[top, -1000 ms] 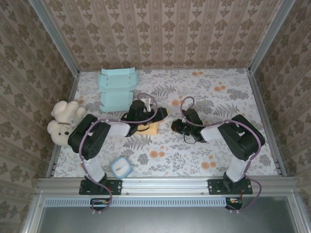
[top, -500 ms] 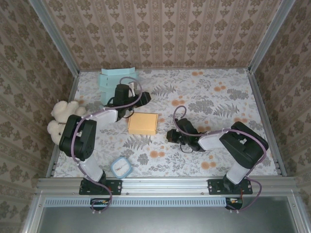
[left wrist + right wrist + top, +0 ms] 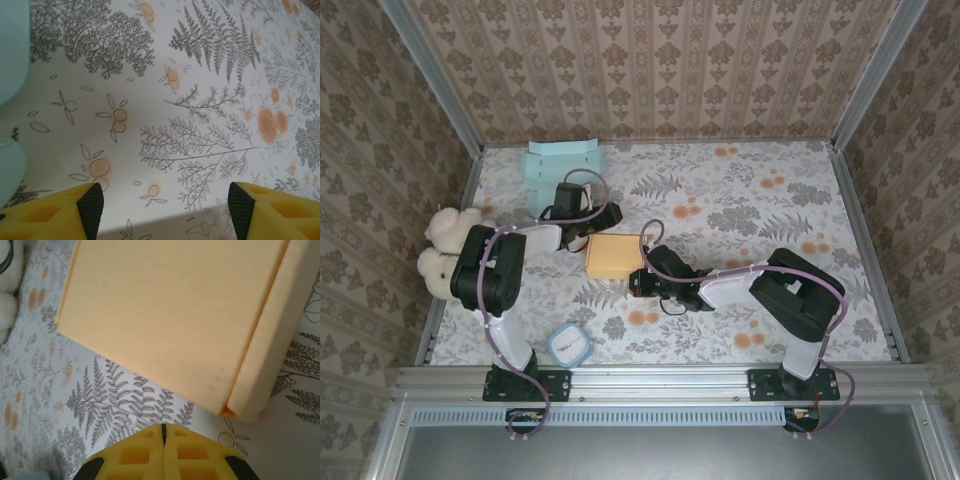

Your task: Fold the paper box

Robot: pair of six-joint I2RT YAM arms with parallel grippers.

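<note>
Next, I turn the paper box (image 3: 618, 247) with both grippers until the side with the seam faces my right gripper, because the paper box's seamed side (image 3: 611, 271) faces the front now.
The paper box (image 3: 616, 256) is a flat, pale orange closed box lying on the floral tablecloth left of centre. My right gripper (image 3: 638, 283) is shut and empty, low on the cloth just off the box's near right corner. In the right wrist view the box (image 3: 170, 315) lies just beyond the closed fingertips (image 3: 163, 432), with a gap of cloth between. My left gripper (image 3: 615, 213) hovers behind the box's far left corner, apart from it. In the left wrist view it stands open (image 3: 165, 205) with bare cloth between its fingers.
Flat teal paper sheets (image 3: 563, 160) lie at the back left, and their edge (image 3: 10, 50) is in the left wrist view. A white teddy bear (image 3: 450, 250) sits at the left edge. A small blue-rimmed clock (image 3: 569, 345) rests near the front.
My left gripper has moved off the box and gone back-left, uncovering it. My right gripper has slid left across the cloth to the box's near right corner.
</note>
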